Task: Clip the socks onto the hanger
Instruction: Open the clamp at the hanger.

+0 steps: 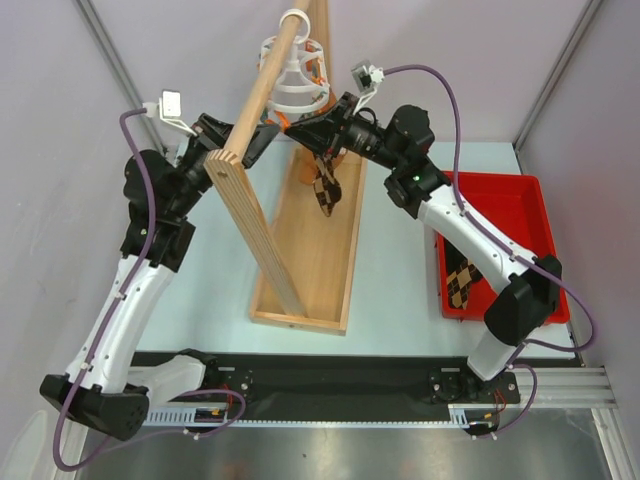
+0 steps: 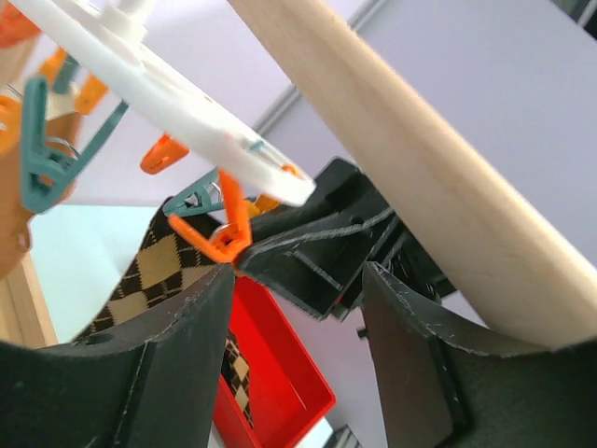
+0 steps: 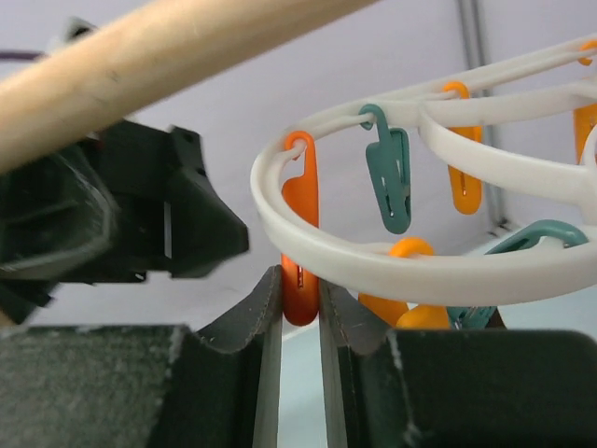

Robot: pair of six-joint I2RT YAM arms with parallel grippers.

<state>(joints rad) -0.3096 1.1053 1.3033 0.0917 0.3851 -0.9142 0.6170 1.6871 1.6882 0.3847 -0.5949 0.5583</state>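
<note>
The robot's left gripper should take over the orange peg (image 2: 235,220) first, because the right gripper, nearest the sock in the red bin (image 1: 461,285), still holds it.
The white ring hanger (image 1: 293,78) hangs on the wooden pole, with orange and teal pegs below it. My right gripper (image 3: 300,280) is shut on an orange peg (image 3: 300,233) at the ring's edge; it also shows in the top view (image 1: 320,130). A dark argyle sock (image 1: 325,190) hangs from another peg, away from that one. My left gripper (image 2: 298,289) is open, its left finger (image 2: 177,336) clear of the sock. A second argyle sock (image 1: 462,282) lies in the red bin.
The wooden pole (image 1: 265,90) slants over both grippers from its stand, which rests in a long wooden tray (image 1: 320,280). The red bin (image 1: 525,215) sits at the right. Grey walls close in the back and sides.
</note>
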